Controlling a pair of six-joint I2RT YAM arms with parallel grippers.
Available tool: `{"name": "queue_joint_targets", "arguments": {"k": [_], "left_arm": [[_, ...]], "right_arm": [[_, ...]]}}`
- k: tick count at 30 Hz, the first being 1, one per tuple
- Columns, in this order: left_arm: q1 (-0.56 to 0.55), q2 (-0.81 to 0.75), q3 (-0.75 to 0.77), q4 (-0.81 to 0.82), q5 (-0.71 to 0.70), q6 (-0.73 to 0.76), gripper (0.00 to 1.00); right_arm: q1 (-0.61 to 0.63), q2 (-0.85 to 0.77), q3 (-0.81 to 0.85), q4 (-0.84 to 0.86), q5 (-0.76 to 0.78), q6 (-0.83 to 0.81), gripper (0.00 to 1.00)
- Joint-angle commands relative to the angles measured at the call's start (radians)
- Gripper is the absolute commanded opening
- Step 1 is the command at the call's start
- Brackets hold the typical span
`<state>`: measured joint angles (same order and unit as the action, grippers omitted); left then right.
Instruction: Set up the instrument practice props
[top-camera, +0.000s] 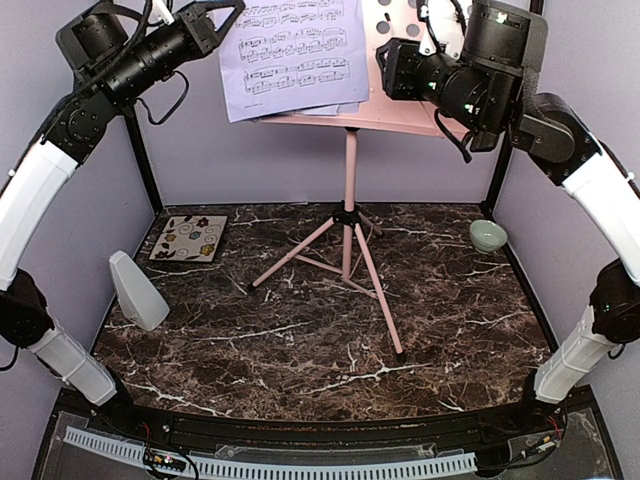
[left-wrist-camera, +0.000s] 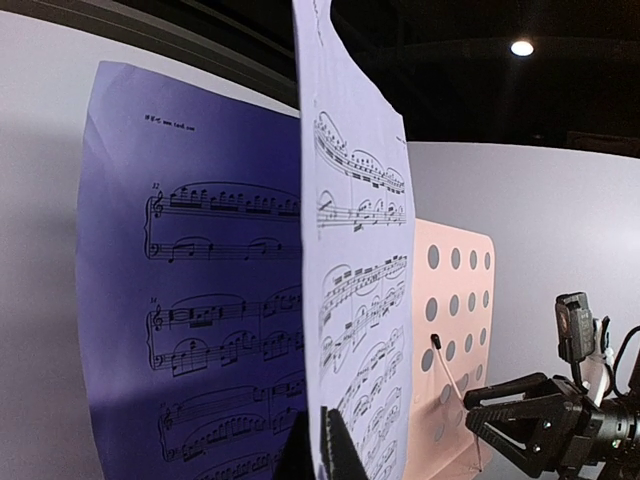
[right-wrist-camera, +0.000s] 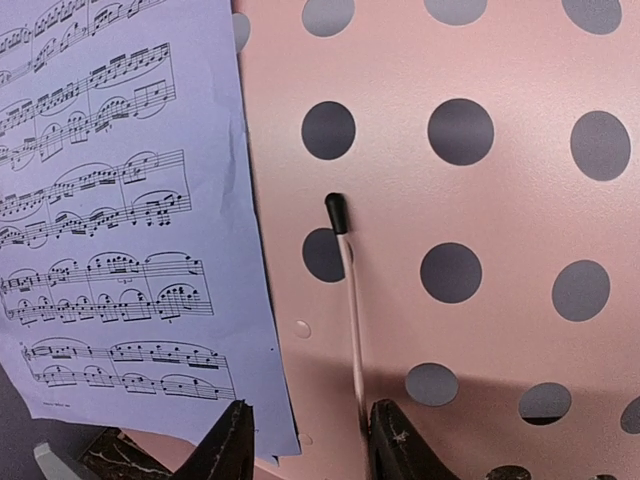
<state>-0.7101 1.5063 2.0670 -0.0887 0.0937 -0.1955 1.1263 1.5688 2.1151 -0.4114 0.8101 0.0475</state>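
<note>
The pink retaining wire blocks the page's way across the plate, so next I take the wire with my right gripper and hold it clear for the page.
The pink music stand stands on its tripod legs mid-table, its perforated plate up high. Lavender sheet-music pages lean on the plate. My left gripper is at their top left, shut on the edge of one page that stands away from the page behind it. My right gripper is open at the plate's lower edge. The pages' lower right corner lies between its fingers, and a thin pink retaining wire runs by the right finger. The grey metronome stands at the left.
A floral square tile lies at the back left and a small pale-green bowl at the back right. The stand's legs spread across the middle of the dark marble table. Walls close in the sides and back.
</note>
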Motion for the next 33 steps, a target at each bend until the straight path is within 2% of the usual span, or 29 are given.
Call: {"name": "queue_joint_targets", "arguments": {"k": [1, 6, 12, 14, 20, 22, 24, 33], "left_arm": [[0.002, 0.000, 0.034, 0.050, 0.002, 0.028, 0.00], [0.003, 0.006, 0.036, 0.069, 0.009, 0.046, 0.00], [0.003, 0.024, 0.051, 0.075, 0.018, 0.048, 0.00], [0.003, 0.030, 0.057, 0.077, 0.020, 0.047, 0.00], [0.003, 0.044, 0.075, 0.081, 0.026, 0.063, 0.00], [0.003, 0.039, 0.075, 0.077, 0.020, 0.069, 0.00], [0.004, 0.034, 0.072, 0.072, 0.021, 0.074, 0.00], [0.003, 0.003, 0.031, 0.090, 0.021, 0.083, 0.00]], "right_arm": [[-0.011, 0.011, 0.038, 0.029, 0.034, -0.026, 0.38], [-0.019, 0.004, 0.025, 0.040, 0.030, -0.036, 0.24], [-0.034, -0.051, -0.072, 0.117, 0.023, -0.037, 0.03], [-0.036, -0.071, -0.108, 0.144, 0.009, -0.042, 0.00], [-0.039, -0.112, -0.185, 0.228, -0.013, -0.052, 0.01], [-0.039, -0.098, -0.163, 0.211, -0.013, -0.051, 0.15], [-0.039, -0.068, -0.113, 0.170, -0.005, -0.049, 0.23], [-0.039, 0.082, 0.098, -0.004, 0.059, -0.044, 0.35]]}}
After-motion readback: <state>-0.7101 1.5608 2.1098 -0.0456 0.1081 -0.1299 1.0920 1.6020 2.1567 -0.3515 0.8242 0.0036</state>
